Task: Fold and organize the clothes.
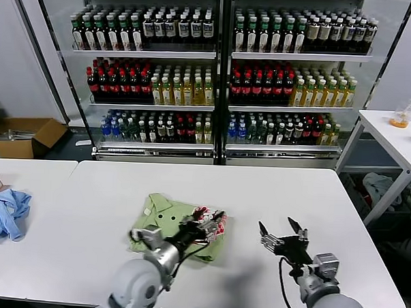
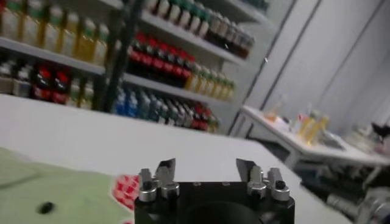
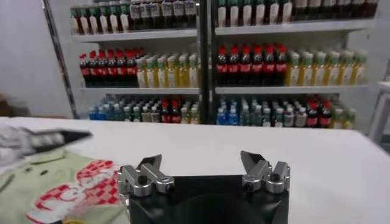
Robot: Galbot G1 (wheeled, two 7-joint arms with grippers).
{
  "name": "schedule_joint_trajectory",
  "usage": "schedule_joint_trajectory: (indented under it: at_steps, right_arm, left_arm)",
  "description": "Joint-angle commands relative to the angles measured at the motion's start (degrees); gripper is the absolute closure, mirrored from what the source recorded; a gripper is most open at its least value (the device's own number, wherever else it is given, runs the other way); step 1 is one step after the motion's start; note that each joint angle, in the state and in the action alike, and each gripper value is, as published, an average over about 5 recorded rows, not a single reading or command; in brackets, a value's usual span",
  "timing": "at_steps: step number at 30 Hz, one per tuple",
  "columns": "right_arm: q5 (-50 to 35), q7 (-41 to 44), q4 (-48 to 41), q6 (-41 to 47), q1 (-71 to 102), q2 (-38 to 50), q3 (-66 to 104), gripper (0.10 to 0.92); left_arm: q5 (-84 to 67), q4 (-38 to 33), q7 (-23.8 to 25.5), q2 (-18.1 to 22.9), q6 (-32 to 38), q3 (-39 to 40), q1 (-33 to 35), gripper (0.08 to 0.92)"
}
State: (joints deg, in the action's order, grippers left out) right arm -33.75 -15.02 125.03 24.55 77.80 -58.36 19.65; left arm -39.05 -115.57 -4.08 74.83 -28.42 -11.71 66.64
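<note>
The folded shirt (image 1: pixel 164 216) is off the middle of the table, so the robot's left gripper should move back and the right gripper should pull the shirt by its graphic end (image 1: pixel 221 227).
The light green shirt (image 1: pixel 172 221) lies folded into a small bundle on the white table (image 1: pixel 258 197), near its front middle, with the red-and-white graphic (image 1: pixel 219 226) facing up at its right side. My left gripper (image 1: pixel 209 217) hovers over the shirt's right part, open and empty. My right gripper (image 1: pixel 283 230) is open and empty just above the bare table, a short way right of the shirt. The shirt also shows in the left wrist view (image 2: pixel 55 195) and the right wrist view (image 3: pixel 55 182), with my left gripper's fingers (image 3: pixel 58 139) above it.
A blue cloth (image 1: pixel 5 212) lies on a second table at the far left. A drinks cooler (image 1: pixel 219 73) full of bottles stands behind the table. Another white table (image 1: pixel 397 135) stands at the right. A cardboard box (image 1: pixel 25 136) sits on the floor at the back left.
</note>
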Motion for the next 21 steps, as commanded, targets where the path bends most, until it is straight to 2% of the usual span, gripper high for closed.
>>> schedule_joint_trajectory:
  at_steps: [1, 4, 7, 17, 21]
  right_arm:
    - [-2.07, -4.33, -13.19, 0.50, -15.11, -11.05, -18.81, 0.203]
    - [-2.04, -6.57, -17.37, 0.80, -17.59, -13.94, -22.09, 0.203]
    - [-1.87, -8.81, -19.94, 1.41, -18.91, -15.68, -23.34, 0.203]
    - [-2.45, -13.90, -23.32, 3.07, -20.86, -17.69, -24.61, 0.203]
    - [-3.48, -14.95, -23.38, 3.49, -20.69, -17.59, -24.25, 0.268]
  left_arm:
    - [-1.25, -11.50, -1.29, -5.99, 6.32, -23.34, 16.23, 0.305]
    - [-0.53, -12.17, -1.79, -6.26, 7.19, -26.35, 19.36, 0.227]
    - [0.50, -12.70, -2.07, -5.77, 7.58, -27.11, 20.82, 0.186]
    - [2.99, -12.28, -2.42, -4.68, 7.66, -25.79, 20.85, 0.177]
    - [3.37, -12.07, -2.44, -4.52, 7.63, -25.37, 20.89, 0.177]
